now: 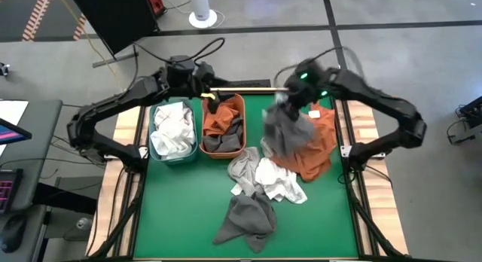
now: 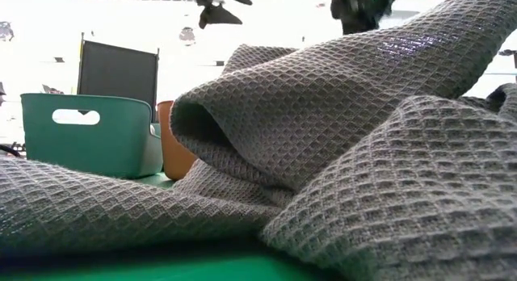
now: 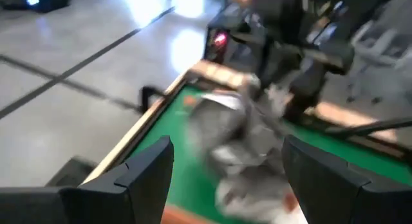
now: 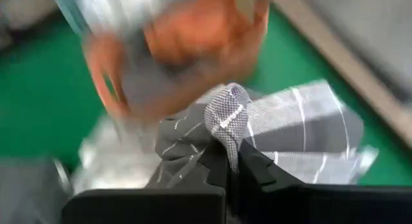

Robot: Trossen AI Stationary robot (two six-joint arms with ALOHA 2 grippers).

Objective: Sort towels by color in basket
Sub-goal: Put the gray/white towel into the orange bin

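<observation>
The orange basket [image 1: 223,126] is already full of towels, so the grey-checked towel [image 1: 288,131] will pile up above the basket's rim and hide them when the robot lowers it in.
My right gripper [image 1: 288,98] is shut on a grey-checked towel [image 1: 285,131] and holds it up over the far right of the table, above a rust orange towel [image 1: 320,145] lying there. My left gripper [image 3: 225,169] is open and hovers over the far end of the orange basket [image 1: 239,104], touching nothing. That basket holds rust and dark grey towels [image 1: 222,132]. The teal basket [image 1: 153,145] beside it holds white towels [image 1: 173,130]. A white towel [image 1: 280,181], a light grey one [image 1: 242,166] and a dark grey one [image 1: 245,220] lie on the mat. My right gripper pinches a bunched fold of the grey-checked towel [image 4: 226,111] between its two fingers [image 4: 257,169]; the fold sticks out past the fingertips. It comes from above. The towel hangs slack below the gripper, its lower end [image 1: 280,147] near or on the rust towel; which, I cannot tell.
The two baskets stand side by side at the far left of the green mat [image 1: 181,209]. The low view is mostly filled by the dark grey waffle towel [image 2: 339,152], with the teal basket [image 2: 81,136] behind it. The table's wooden edges [image 1: 365,126] run along both sides.
</observation>
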